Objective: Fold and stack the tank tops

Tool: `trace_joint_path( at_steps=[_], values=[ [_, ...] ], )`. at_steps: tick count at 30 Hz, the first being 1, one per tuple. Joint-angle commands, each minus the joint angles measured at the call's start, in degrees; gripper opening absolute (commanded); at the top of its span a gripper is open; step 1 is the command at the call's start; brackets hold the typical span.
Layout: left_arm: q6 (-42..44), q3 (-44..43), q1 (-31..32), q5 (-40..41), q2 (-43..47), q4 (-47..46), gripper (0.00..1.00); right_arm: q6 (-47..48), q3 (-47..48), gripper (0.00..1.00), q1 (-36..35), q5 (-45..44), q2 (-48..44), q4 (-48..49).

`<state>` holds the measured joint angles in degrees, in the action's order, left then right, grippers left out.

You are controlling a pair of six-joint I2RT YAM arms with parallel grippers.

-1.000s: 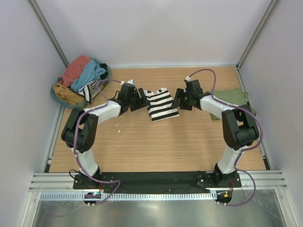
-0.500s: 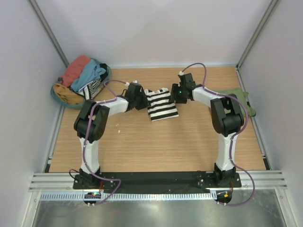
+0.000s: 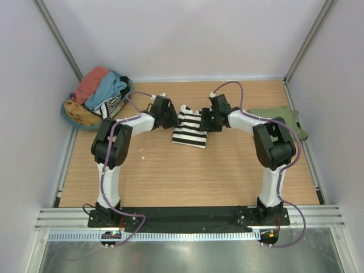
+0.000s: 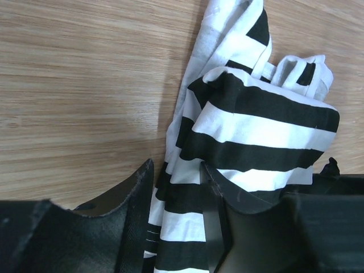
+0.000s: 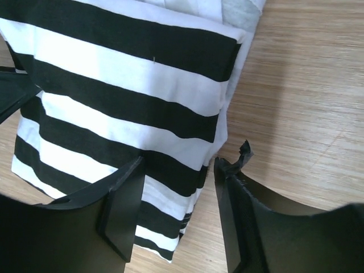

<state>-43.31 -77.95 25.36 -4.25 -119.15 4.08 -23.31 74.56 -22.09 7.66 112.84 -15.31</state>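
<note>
The striped tank top lies in the middle [image 3: 191, 133], where the olive green tank top needs to go, so my left gripper should pinch the striped edge [image 4: 174, 170] and drag it toward the basket.
The striped tank top [image 3: 189, 129] lies partly folded at the middle of the wooden table, its far end bunched up. My left gripper [image 3: 169, 116] is at that end's left side. In the left wrist view, the left gripper [image 4: 176, 170] is shut on a bunched fold of the striped tank top [image 4: 256, 122]. My right gripper [image 3: 206, 120] is at the right side. In the right wrist view, the right gripper [image 5: 179, 165] stands open astride the edge of the striped tank top [image 5: 114, 85], bare wood showing beside one finger [image 5: 230, 199]. The olive green tank top [image 3: 278, 118] lies at the right wall.
A round basket [image 3: 65, 116] at the back left holds a heap with a salmon-red garment [image 3: 91, 79], a light blue garment [image 3: 108, 88] and a striped piece [image 3: 111, 107]. Walls close the table on three sides. Bare wood lies in front of the arms.
Both grippers have moved in on the far end of the striped top. The left jaws have narrowed onto the cloth. The top has bunched, its near end swinging left.
</note>
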Motion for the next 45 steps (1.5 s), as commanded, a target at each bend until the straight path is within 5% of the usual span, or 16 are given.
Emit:
trace_joint_path(
  at_steps=[1,8,19,25,35,39,45],
  values=[
    [1.9,-0.6,-0.3,0.6,-0.2,3.7,0.41,0.0,3.1,0.59,0.3,-2.0,-1.3,-1.3],
    [2.7,-2.6,-0.1,-0.4,-2.0,5.9,0.41,0.1,8.0,0.65,0.3,-5.4,2.9,-5.8],
    [2.5,-6.8,2.6,5.4,-5.3,12.3,0.40,-0.8,9.2,0.57,-1.2,-7.2,7.0,-8.0],
    [1.6,-9.1,4.7,7.8,-7.6,15.9,0.31,-1.0,12.0,0.54,-4.3,-14.5,9.4,-11.6],
    [-0.3,-10.4,6.7,9.1,-10.8,14.9,0.00,-3.0,12.8,0.26,-4.2,-14.3,12.1,-9.7],
    [-0.1,-11.8,8.6,8.7,-11.6,13.4,0.00,-4.1,9.1,0.06,-3.9,-15.4,9.1,-5.6],
    [-0.1,-13.0,10.5,6.2,-11.2,8.5,0.00,-5.1,2.5,0.01,-1.8,-18.4,0.0,-2.5]
  ],
)
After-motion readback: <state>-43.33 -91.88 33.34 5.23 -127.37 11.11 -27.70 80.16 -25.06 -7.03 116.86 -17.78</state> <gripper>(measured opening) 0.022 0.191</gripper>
